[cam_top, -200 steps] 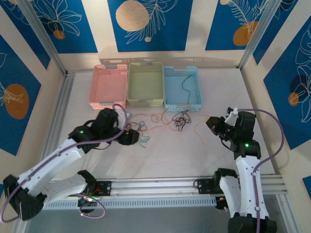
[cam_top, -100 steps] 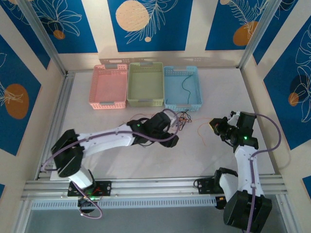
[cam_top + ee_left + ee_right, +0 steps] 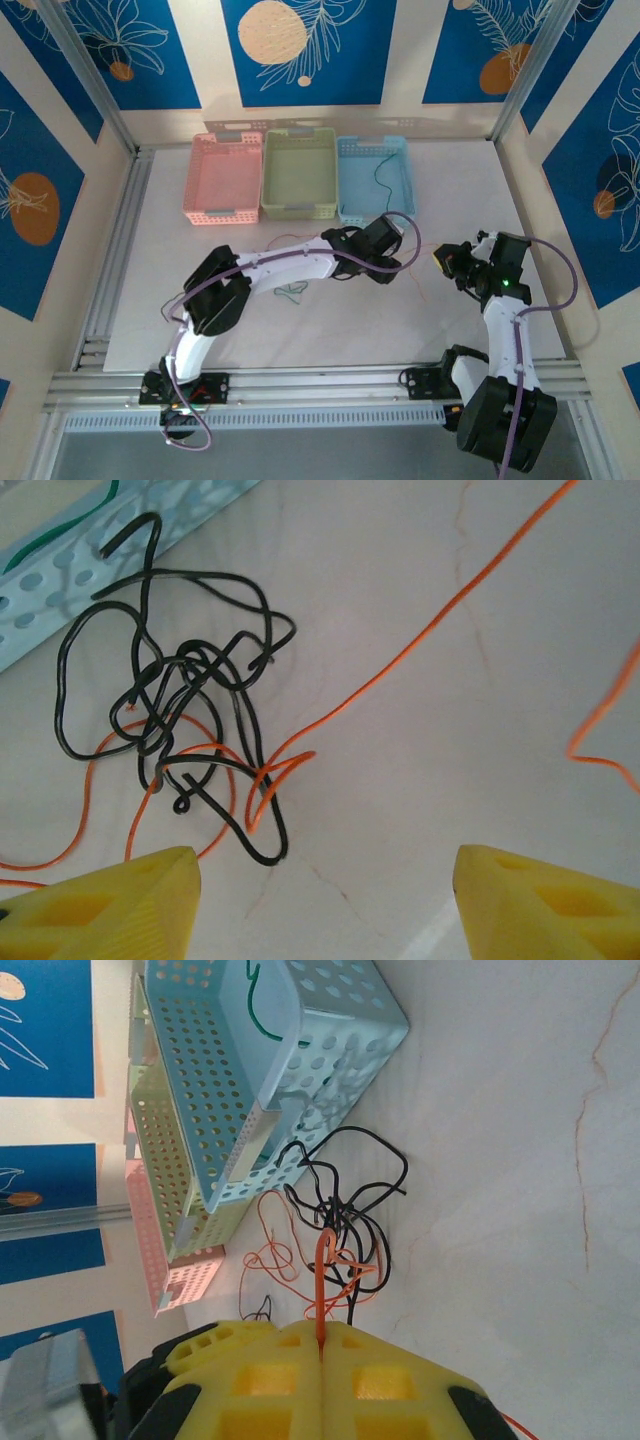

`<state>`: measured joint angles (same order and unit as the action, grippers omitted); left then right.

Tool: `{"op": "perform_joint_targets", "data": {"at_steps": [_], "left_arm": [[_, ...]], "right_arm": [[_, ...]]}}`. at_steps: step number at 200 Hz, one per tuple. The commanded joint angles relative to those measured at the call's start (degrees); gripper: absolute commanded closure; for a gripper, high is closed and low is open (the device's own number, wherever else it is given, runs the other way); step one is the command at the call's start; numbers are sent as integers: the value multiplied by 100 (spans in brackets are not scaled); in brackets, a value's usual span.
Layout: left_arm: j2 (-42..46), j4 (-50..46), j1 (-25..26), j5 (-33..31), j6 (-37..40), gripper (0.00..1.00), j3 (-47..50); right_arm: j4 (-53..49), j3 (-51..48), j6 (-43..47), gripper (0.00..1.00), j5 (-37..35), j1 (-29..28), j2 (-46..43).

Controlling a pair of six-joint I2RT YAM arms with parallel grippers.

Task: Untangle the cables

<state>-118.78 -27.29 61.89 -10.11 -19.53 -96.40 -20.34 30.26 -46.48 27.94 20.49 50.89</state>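
The black cable's wide loops [image 3: 63, 680] keep their curves around a dense middle, so the knot [image 3: 190, 675] will stay bunched up, with loops poking out, when I carry it.
A knot of black cable [image 3: 185, 660] lies on the white table, with an orange cable [image 3: 440, 615] looped through it. My left gripper [image 3: 325, 900] hovers just short of the knot, open, with bare table between its yellow fingertips [image 3: 130, 900]. From above, the left gripper [image 3: 385, 248] covers the knot in front of the blue basket. My right gripper [image 3: 320, 1345] is shut on the orange cable [image 3: 322, 1280], which runs from its jaws to the black knot [image 3: 350, 1200]. The right gripper [image 3: 450, 258] sits to the right of the left one.
Pink [image 3: 223, 178], green [image 3: 298, 172] and blue [image 3: 375, 178] baskets stand in a row at the back. A green wire [image 3: 255, 1005] lies in the blue basket. A loose greenish wire [image 3: 292, 292] lies under the left arm. More orange loops [image 3: 275, 1255] trail towards the pink basket.
My left arm has swung from the table's left side rightwards to above the knot. The right gripper has stayed shut on the orange cable and barely shifted.
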Motion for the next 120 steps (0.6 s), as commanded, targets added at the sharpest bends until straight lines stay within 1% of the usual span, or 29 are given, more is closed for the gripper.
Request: {"op": "perform_joint_targets", "data": {"at_steps": [1,31,44,69,97,120], "left_arm": [[4,-248,-29,-294,-6,31,-197],[-4,-129,-195,-395,-346,28,-307],[-118,-136,-259,-288,-472,28,-489],[-503,-288,-330,-249,-752,28,-1043],[-1050,-648,-381,-424,-1053,28,-1771],[-1483,-905,-379,-485,-1153,28,-2300]], "right_arm": [[-38,-95,161,100,192,31,-23],[-106,-237,183,100,99,-16,-162],[-110,-299,191,100,80,-51,-209],[-102,-408,213,100,-2,-159,-260],[-61,-521,226,100,-56,-239,-269],[-40,-568,253,100,-83,-274,-264]]}}
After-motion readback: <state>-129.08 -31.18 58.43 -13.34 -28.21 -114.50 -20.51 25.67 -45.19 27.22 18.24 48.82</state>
